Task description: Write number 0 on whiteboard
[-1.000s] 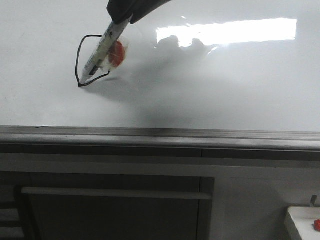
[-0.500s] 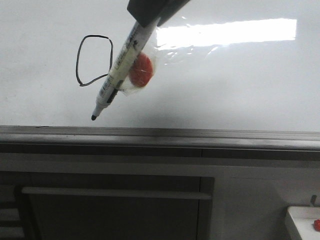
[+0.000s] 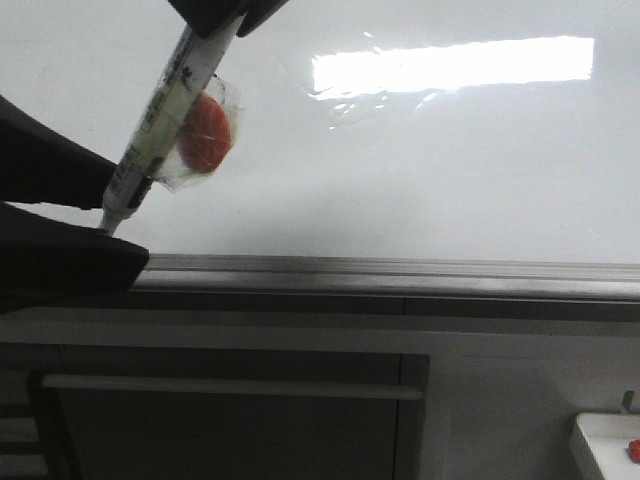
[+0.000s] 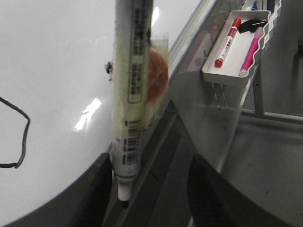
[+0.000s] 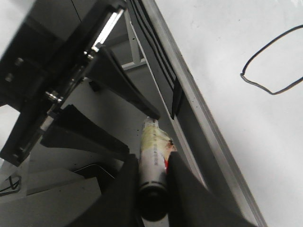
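The marker's tip (image 4: 124, 203) is between my left gripper's open fingers, so next my left gripper needs to close on the marker before my right gripper lets go of the marker's rear end, so that my left gripper can put the marker down on the whiteboard (image 3: 28, 55).
My right gripper (image 3: 215, 12) is shut on the white marker (image 3: 160, 120), which has a red blob taped to it. It holds the marker slanted off the whiteboard (image 3: 450, 170), tip down near the grey lower edge (image 3: 400, 268). My left gripper (image 3: 118, 222) is open, and the marker's black tip (image 4: 124, 203) sits between its fingers, close to one finger. The number 0 is hidden in the front view. Part of it shows in the left wrist view (image 4: 19, 137), and most of its loop shows in the right wrist view (image 5: 279, 66). The right wrist view shows the right gripper (image 5: 152, 163) clamping the marker's rear end (image 5: 152, 189).
A white tray (image 4: 226, 81) beside the board holds a red marker (image 4: 227, 42) and a pink one (image 4: 251, 49). Its corner shows at the front view's lower right (image 3: 600, 440). Below the board's edge is a dark cabinet with a bar handle (image 3: 230, 385).
The right gripper lifted the marker off the finished loop and swung it left and down. The left gripper came in from the left, open around the tip. The loop is now hidden in front.
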You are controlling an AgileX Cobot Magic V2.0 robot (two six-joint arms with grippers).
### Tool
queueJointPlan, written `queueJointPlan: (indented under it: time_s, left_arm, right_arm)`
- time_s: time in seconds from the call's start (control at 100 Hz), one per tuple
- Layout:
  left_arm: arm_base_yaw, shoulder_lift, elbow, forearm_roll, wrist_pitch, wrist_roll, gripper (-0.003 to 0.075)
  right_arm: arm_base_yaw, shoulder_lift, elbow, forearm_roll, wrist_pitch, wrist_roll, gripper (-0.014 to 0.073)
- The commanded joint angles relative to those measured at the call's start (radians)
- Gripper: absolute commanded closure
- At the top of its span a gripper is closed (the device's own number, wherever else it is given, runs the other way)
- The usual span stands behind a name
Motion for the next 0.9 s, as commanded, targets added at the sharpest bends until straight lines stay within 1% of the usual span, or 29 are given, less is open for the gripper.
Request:
queueJointPlan:
  time_s: [0.0, 0.12, 0.25, 0.36, 0.43, 0.47, 0.48, 0.5, 0.55, 0.83, 0.88, 0.89]
  left_arm:
    - [-0.007, 0.015, -0.033, -0.044, -0.087, -0.01, 0.0424]
    - [-0.007, 0.019, -0.033, -0.1, -0.12, -0.01, 0.0428]
    - [-0.007, 0.019, -0.033, -0.105, -0.13, -0.01, 0.0428]
    - [-0.007, 0.019, -0.033, -0.153, -0.149, -0.01, 0.0433]
    - [-0.007, 0.019, -0.033, -0.175, -0.153, -0.01, 0.0499]
    - [-0.007, 0.019, -0.033, -0.175, -0.153, -0.01, 0.0571]
    - [-0.007, 0.019, -0.033, -0.175, -0.153, -0.01, 0.0599]
    - [-0.007, 0.019, -0.033, -0.175, -0.153, -0.01, 0.0628]
    - [-0.007, 0.019, -0.033, -0.175, -0.153, -0.01, 0.0744]
    - [-0.007, 0.019, -0.033, -0.173, -0.153, -0.01, 0.0741]
    - [-0.007, 0.019, -0.033, -0.177, -0.153, -0.01, 0.0741]
    - [-0.007, 0.019, -0.033, -0.18, -0.153, -0.01, 0.0741]
  right_arm:
    - [0.014, -0.036, -0.025, 0.018, -0.057, -0.011, 0.0643]
    - [0.023, -0.036, -0.025, 0.018, -0.053, -0.011, 0.0643]
    - [0.023, -0.036, -0.025, 0.018, -0.042, -0.011, 0.0643]
    - [0.023, -0.036, -0.025, 0.018, -0.034, -0.011, 0.0643]
    - [0.023, -0.036, -0.025, 0.018, -0.034, -0.011, 0.0643]
    - [0.023, -0.036, -0.025, 0.018, -0.034, -0.011, 0.0643]
    - [0.023, -0.036, -0.025, 0.018, -0.034, -0.011, 0.0643]
    - [0.023, -0.036, -0.025, 0.018, -0.034, -0.011, 0.0643]
    - [0.023, -0.036, -0.025, 0.018, -0.034, -0.011, 0.0643]
    - [0.023, -0.036, -0.025, 0.036, -0.059, -0.011, 0.0641]
    - [0.023, -0.036, -0.025, 0.036, -0.065, -0.011, 0.0609]
    - [0.023, -0.036, -0.025, 0.036, -0.068, -0.011, 0.0592]
